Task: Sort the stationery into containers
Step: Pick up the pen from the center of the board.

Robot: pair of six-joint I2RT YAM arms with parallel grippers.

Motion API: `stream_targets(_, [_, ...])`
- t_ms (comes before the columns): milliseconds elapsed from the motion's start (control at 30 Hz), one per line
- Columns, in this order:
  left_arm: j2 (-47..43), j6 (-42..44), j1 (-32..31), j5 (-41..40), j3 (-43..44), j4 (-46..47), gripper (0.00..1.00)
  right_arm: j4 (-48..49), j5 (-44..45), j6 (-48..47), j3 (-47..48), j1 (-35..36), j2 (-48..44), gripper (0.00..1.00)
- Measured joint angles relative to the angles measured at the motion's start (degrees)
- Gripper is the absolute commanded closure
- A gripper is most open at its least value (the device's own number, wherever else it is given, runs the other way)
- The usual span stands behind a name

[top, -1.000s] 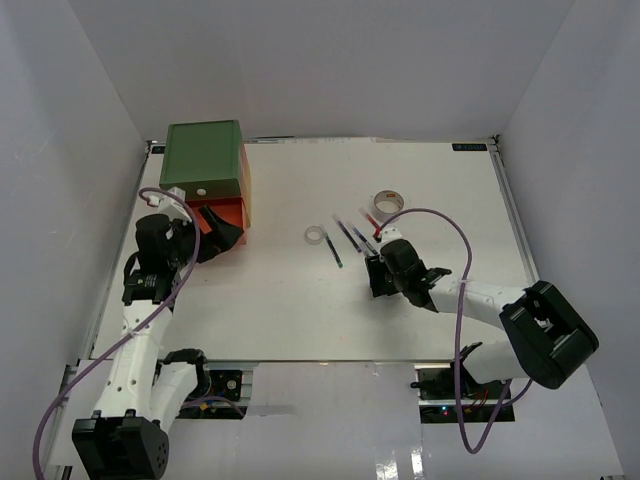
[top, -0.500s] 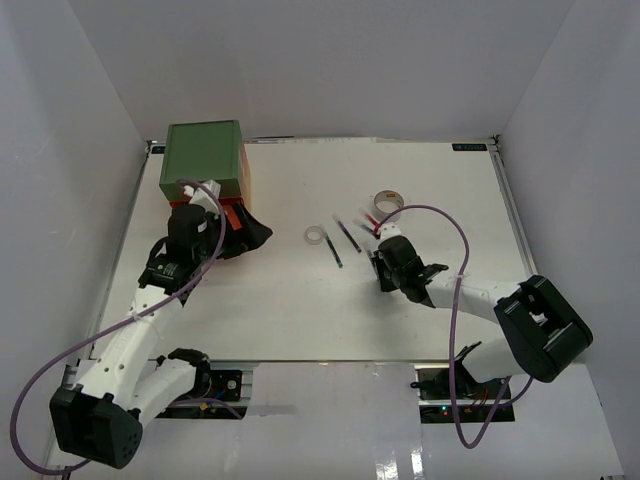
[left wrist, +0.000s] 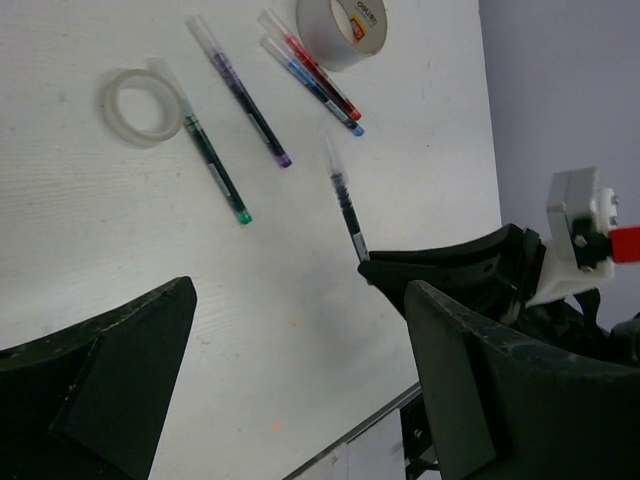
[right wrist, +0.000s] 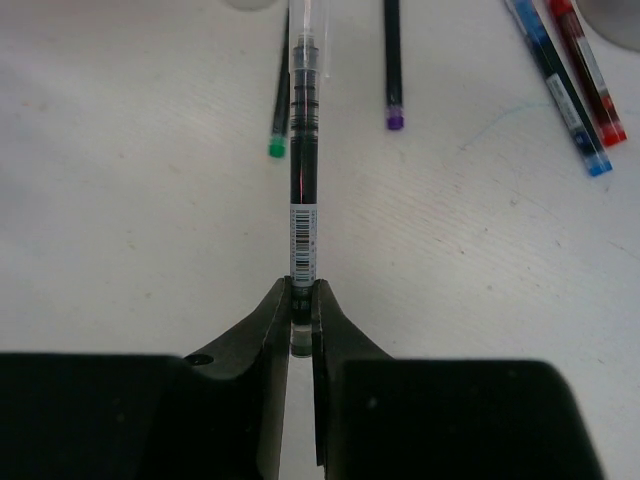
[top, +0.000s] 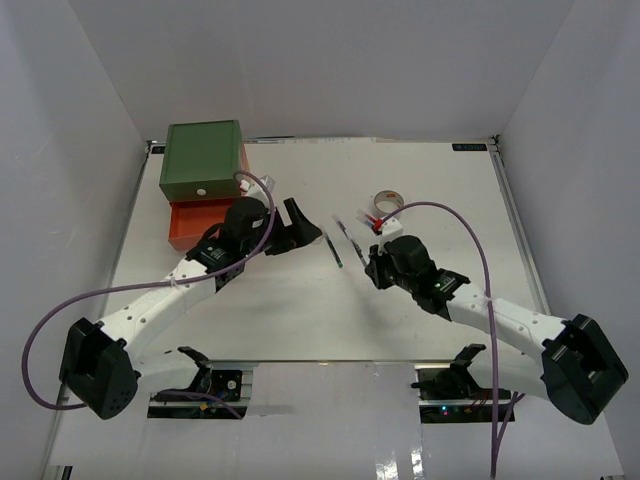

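The orange drawer [top: 198,224] stands far from my right gripper, so my left gripper should take the black pen [left wrist: 333,157] by its loose end and lay it in the drawer.
My right gripper [right wrist: 302,295] is shut on the end of a thin black pen [right wrist: 303,200] that carries a barcode label; its jaws pinch the barrel well above the white table [right wrist: 130,230]. Beyond it lie a green-tipped pen [right wrist: 280,100], a purple-tipped pen [right wrist: 392,60], a blue pen [right wrist: 560,85] and a red pen [right wrist: 585,65]. My left gripper [left wrist: 300,380] hangs open and empty over the table's middle, short of a clear tape ring [left wrist: 138,105] and a grey tape roll [left wrist: 345,25]. The chest [top: 203,158] stands at the back left with its orange drawer [top: 200,222] pulled out.
The left arm [top: 170,290] stretches diagonally from the near left toward the centre. The right arm [top: 500,315] reaches in from the near right, a purple cable looping above it. White walls close in the table on three sides.
My right gripper has closed on the black pen. The left arm has swung away from the chest toward the table's middle, uncovering the open orange drawer.
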Motion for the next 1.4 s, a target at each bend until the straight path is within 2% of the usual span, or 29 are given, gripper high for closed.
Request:
stream_targets(333, [12.46, -3.82, -7.87, -2.32, 5.79, 8.11, 0.19, 9.35, -7.87, 0.17, -2.01, 2.75, -9.81, 0.91])
stream_targets(533, [15.50, -4.98, -9.62, -2.45, 6.27, 9.94, 0.36, 13.18, -10.88, 0.59, -3.43, 2.75, -10.84, 0.90])
stream_targets(667, [16.48, -5.75, -10.14, -2.45, 6.49, 11.08, 0.56, 14.62, -12.07, 0.90, -3.82, 2.80, -11.19, 0.90])
stream_targets(867, [16.68, -6.64, -10.43, -2.21, 6.49, 12.52, 0.74, 15.87, -12.59, 1.55, -3.85, 2.80, -11.21, 0.87])
stream_targets(967, [16.68, -7.21, -10.47, -1.75, 6.49, 13.88, 0.82, 15.96, -12.61, 1.90, -3.85, 2.80, -11.21, 0.80])
stream_targets(1067, [16.68, -7.26, -10.56, -1.79, 6.47, 14.38, 0.89, 16.11, -12.57, 2.19, -3.85, 2.80, -11.23, 0.64])
stream_targets(1100, [16.65, -7.26, -10.56, -1.86, 6.47, 14.47, 0.89, 16.22, -12.55, 2.16, -3.85, 2.80, -11.26, 0.54])
stream_targets(1167, [16.57, -7.26, -10.54, -2.34, 6.45, 14.56, 0.90, 16.37, -12.48, 2.19, -3.85, 2.80, -11.32, 0.41])
stream_targets(1200, [16.46, -7.26, -10.54, -2.71, 6.36, 14.51, 0.90, 16.37, -12.44, 2.19, -3.87, 2.80, -11.41, 0.32])
stream_targets(1300, [15.61, -7.21, -10.34, -4.35, 5.90, 14.25, 0.90, 16.37, -12.13, 2.05, -4.04, 2.80, -12.07, 0.17])
stream_targets(1400, [13.14, -7.28, -9.03, -5.62, 4.63, 13.73, 0.90, 16.22, -11.43, 1.97, -4.61, 2.80, -13.18, 0.07])
